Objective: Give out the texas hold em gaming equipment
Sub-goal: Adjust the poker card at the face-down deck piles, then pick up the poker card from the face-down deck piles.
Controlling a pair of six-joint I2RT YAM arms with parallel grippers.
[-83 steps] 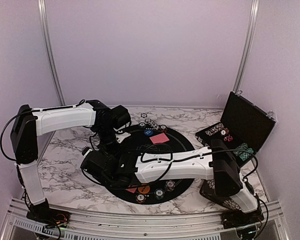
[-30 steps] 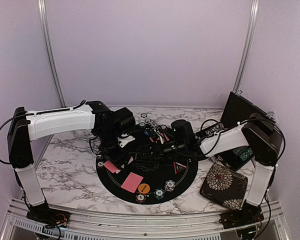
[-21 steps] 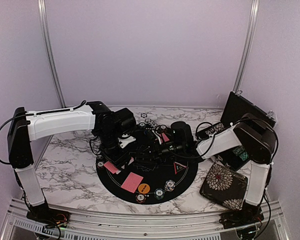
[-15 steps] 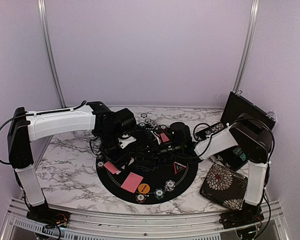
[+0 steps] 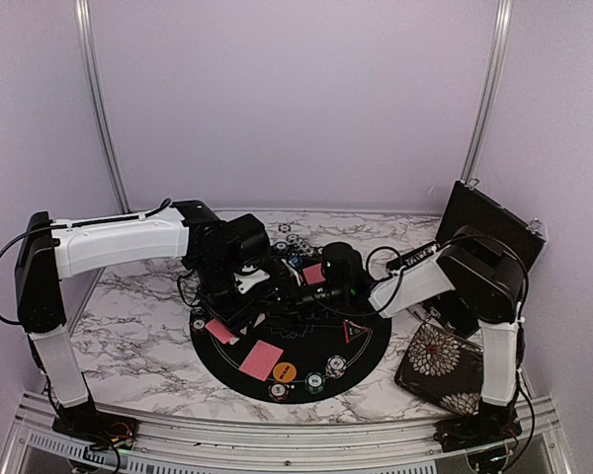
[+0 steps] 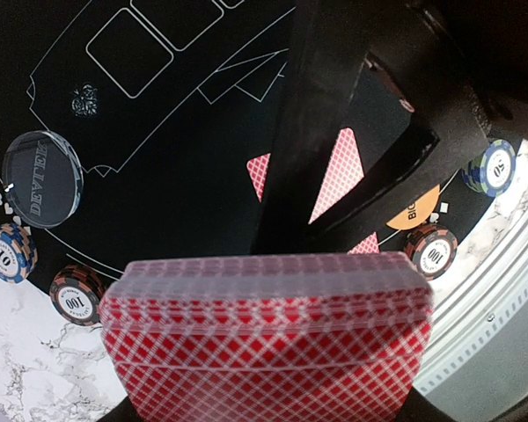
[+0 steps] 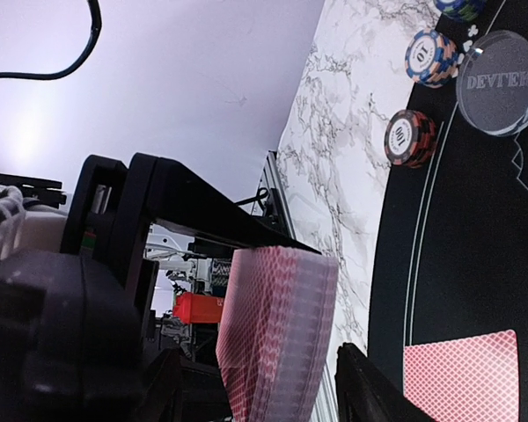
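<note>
The whole deck point(image 7: 297, 330) sits between my right gripper's open fingers, so next I retreat to the deck's edge and work only the outer card point(image 7: 245, 327) crooked by its corner.
My left gripper point(image 6: 264, 391) is shut on a thick deck of red-backed playing cards point(image 6: 264, 343), held above the black round mat point(image 5: 376, 341). My right gripper point(image 7: 264, 396) is open, with a finger on each side of that same deck point(image 7: 277, 334); its right finger point(image 7: 370, 391) stands clear of the cards. In the top view both grippers meet over the mat's left half, left gripper point(image 5: 249, 301) and right gripper point(image 5: 284, 296). Single cards point(image 5: 262, 357) point(image 5: 220, 330) point(image 5: 313, 274) lie face down on the mat. Chip stacks point(image 5: 316, 380) and an orange button point(image 5: 285, 372) sit near its front, and a red-edged triangle point(image 5: 354, 331) near its right side.
A clear dealer disc point(image 6: 42, 178) and chip stacks point(image 6: 77, 294) point(image 6: 431, 251) ring the mat's edge. A floral pouch point(image 5: 440, 367) lies at the front right. The open black case point(image 5: 484, 247) stands at the back right. Marble table point(image 5: 128, 326) surrounds the mat.
My right arm has drawn back right across the mat, then moved in to the deck, and its jaws have widened. The left arm and its deck have shifted slightly to the front right.
</note>
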